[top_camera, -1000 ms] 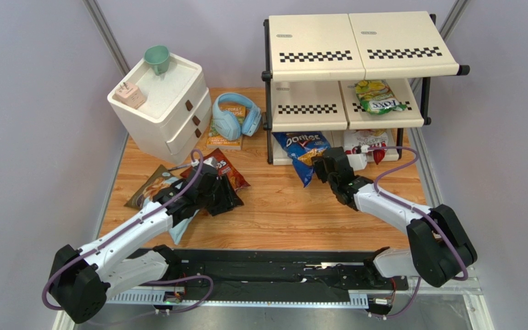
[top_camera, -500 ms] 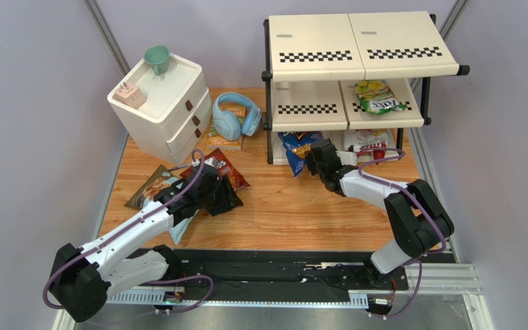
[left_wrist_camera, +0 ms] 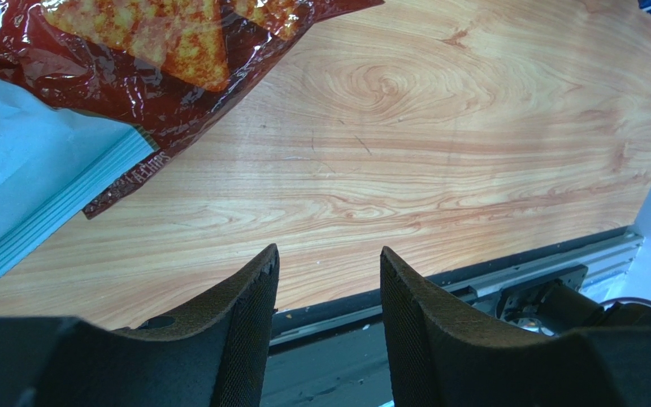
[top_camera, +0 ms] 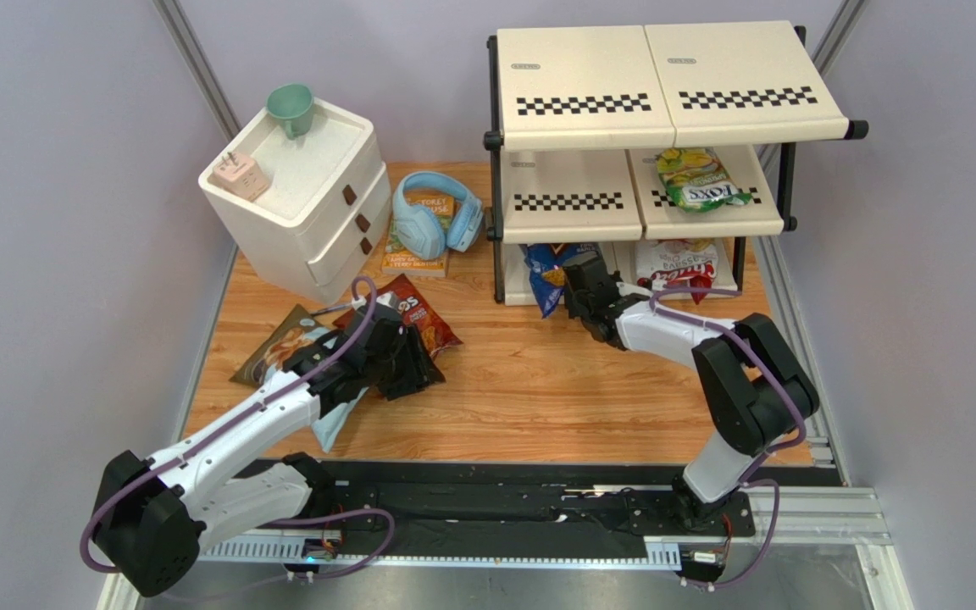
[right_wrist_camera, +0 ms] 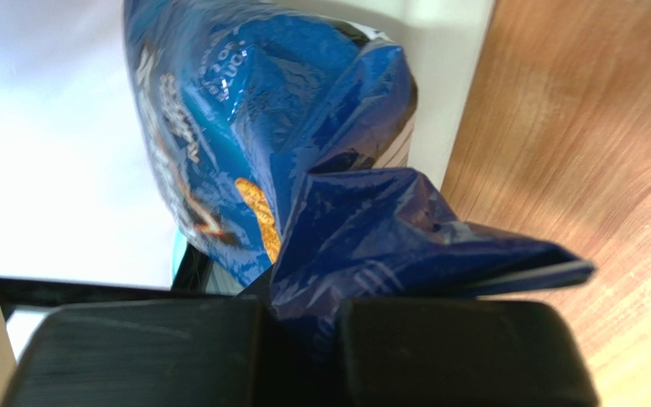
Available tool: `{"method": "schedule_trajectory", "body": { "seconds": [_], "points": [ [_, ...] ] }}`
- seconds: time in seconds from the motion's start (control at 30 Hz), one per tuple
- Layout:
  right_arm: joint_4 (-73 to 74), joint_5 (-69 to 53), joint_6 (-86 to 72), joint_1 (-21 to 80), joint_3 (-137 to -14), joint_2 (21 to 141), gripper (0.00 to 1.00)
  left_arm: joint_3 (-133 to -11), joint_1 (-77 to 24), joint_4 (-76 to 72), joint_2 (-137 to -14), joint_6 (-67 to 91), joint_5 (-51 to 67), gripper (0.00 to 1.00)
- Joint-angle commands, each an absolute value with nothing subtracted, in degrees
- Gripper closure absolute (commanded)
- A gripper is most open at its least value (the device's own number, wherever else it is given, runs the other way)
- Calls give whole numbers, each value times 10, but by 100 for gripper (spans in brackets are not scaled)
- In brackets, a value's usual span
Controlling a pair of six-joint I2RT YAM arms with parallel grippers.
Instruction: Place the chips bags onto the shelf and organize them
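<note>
The blue Doritos bag's body [top_camera: 544, 267] rests on the bottom level, so the robot's right gripper goes on pushing the bag's crumpled end inward to the front edge [top_camera: 517, 303] and then lets go.
The cream shelf [top_camera: 671, 89] stands at the back right. My right gripper [top_camera: 586, 282] is shut on the crumpled end of the blue Doritos bag [right_wrist_camera: 303, 170], which lies pushed into the left side of the bottom tier [top_camera: 544, 270]. A white-and-red bag [top_camera: 678, 263] sits beside it on that tier. On the middle tier rests a green-yellow bag [top_camera: 706, 178]. The red Doritos bag [top_camera: 419, 311] lies on the table partly under a pale-blue bag with a brown top [top_camera: 279, 343]. My left gripper [left_wrist_camera: 329, 254] hangs open and empty just beside the red bag [left_wrist_camera: 134, 51].
A white three-drawer cabinet [top_camera: 296, 191] at the back left carries a green cup [top_camera: 291, 108] and a small pink item [top_camera: 240, 174]. Blue headphones [top_camera: 436, 216] lie on an orange book [top_camera: 423, 254] next to the shelf's black pole [top_camera: 495, 191]. A black rail [top_camera: 493, 508] runs along the near edge.
The right arm has stretched forward and carried the blue Doritos bag from the table in front of the shelf into the bottom tier. The left arm has hardly moved.
</note>
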State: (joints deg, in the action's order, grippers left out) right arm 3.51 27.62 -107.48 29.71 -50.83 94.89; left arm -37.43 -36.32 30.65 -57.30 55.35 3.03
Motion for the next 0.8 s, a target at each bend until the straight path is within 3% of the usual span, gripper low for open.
{"method": "schedule_trajectory", "body": {
  "seconds": [0.0,0.5,0.53,0.63,0.77],
  "points": [
    [68,323,-1136,294,-524,976,100,-388,-360,318,-566,543,26,47],
    [65,289,-1122,286,-615,1045,99,-381,-360,322,-556,543,29,47],
    [64,286,-1122,287,-613,1045,96,-381,-361,323,-554,542,27,47],
    [42,274,-1128,286,-580,1033,55,-379,-360,323,-550,542,25,47],
    [-41,246,-1126,285,-529,1014,39,-376,-360,316,-548,545,28,47]
  ]
}}
